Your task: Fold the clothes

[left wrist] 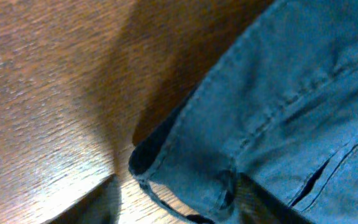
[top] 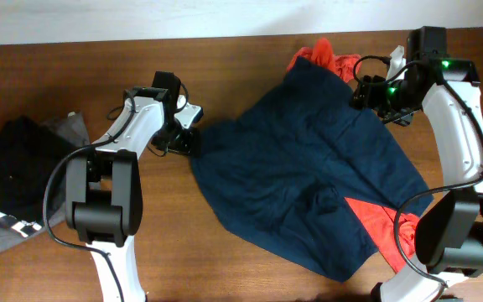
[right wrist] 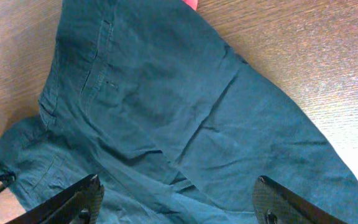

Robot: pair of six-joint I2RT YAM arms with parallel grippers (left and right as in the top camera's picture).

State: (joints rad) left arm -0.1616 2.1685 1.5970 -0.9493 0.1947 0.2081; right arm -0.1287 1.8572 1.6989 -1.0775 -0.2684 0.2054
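The red garment runs [top: 360, 207] beneath the navy shorts, so its near end [top: 399, 233] should be pulled free by the robot's right gripper while the left gripper holds the corner of the shorts.
The clothes are chiefly dark navy shorts [top: 309, 176], spread flat across the middle of the table. My left gripper [top: 184, 138] is at their left corner. In the left wrist view that hemmed corner [left wrist: 191, 180] lies between the two fingers of the left gripper [left wrist: 179, 202], with bare wood showing beside the left finger [left wrist: 98, 205], so the jaws stand apart. My right gripper [top: 374, 94] hovers over the shorts' upper right part. In the right wrist view the right gripper [right wrist: 176, 199] is wide open above wrinkled navy fabric [right wrist: 166, 106], holding nothing.
A red garment [top: 325, 54] lies under the shorts at the back and shows again at the lower right [top: 376, 222]. A black and grey garment [top: 11, 176] lies at the table's left edge. The table's far edge meets a white wall.
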